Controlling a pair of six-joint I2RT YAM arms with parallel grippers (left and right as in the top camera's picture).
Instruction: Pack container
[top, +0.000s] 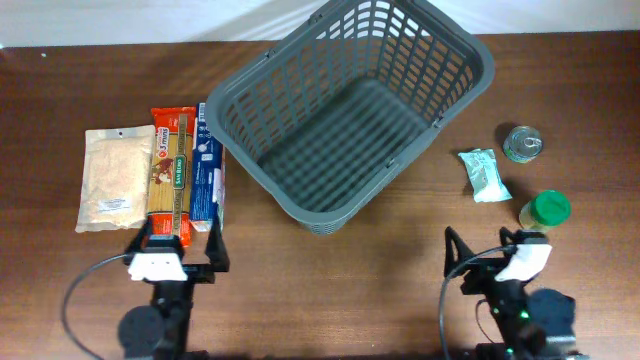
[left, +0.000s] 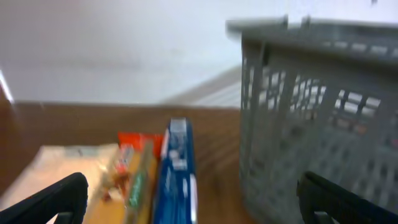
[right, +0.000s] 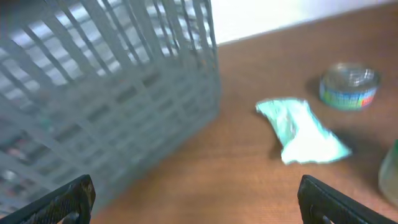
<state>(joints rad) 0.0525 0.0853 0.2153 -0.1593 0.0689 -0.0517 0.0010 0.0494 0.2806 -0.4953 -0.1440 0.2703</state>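
Observation:
The dark grey lattice basket (top: 345, 130) stands at an angle next to the blue box, so the robot's right gripper should grip its far rim (top: 468, 38) and turn the basket straighter before packing.
The dark grey lattice basket (top: 350, 110) stands empty at the table's middle back; it also shows in the left wrist view (left: 317, 124) and the right wrist view (right: 106, 93). My left gripper (top: 178, 245) is open and empty at the front left, just before a blue box (top: 207, 165), a spaghetti pack (top: 170, 170) and a beige bag (top: 112, 178). My right gripper (top: 487, 250) is open and empty at the front right, short of a mint pouch (top: 484, 174), a tin can (top: 521, 143) and a green-lidded jar (top: 545, 209).
The wooden table (top: 330, 290) ends at a white wall behind the basket. Black cables loop beside both grippers at the front edge.

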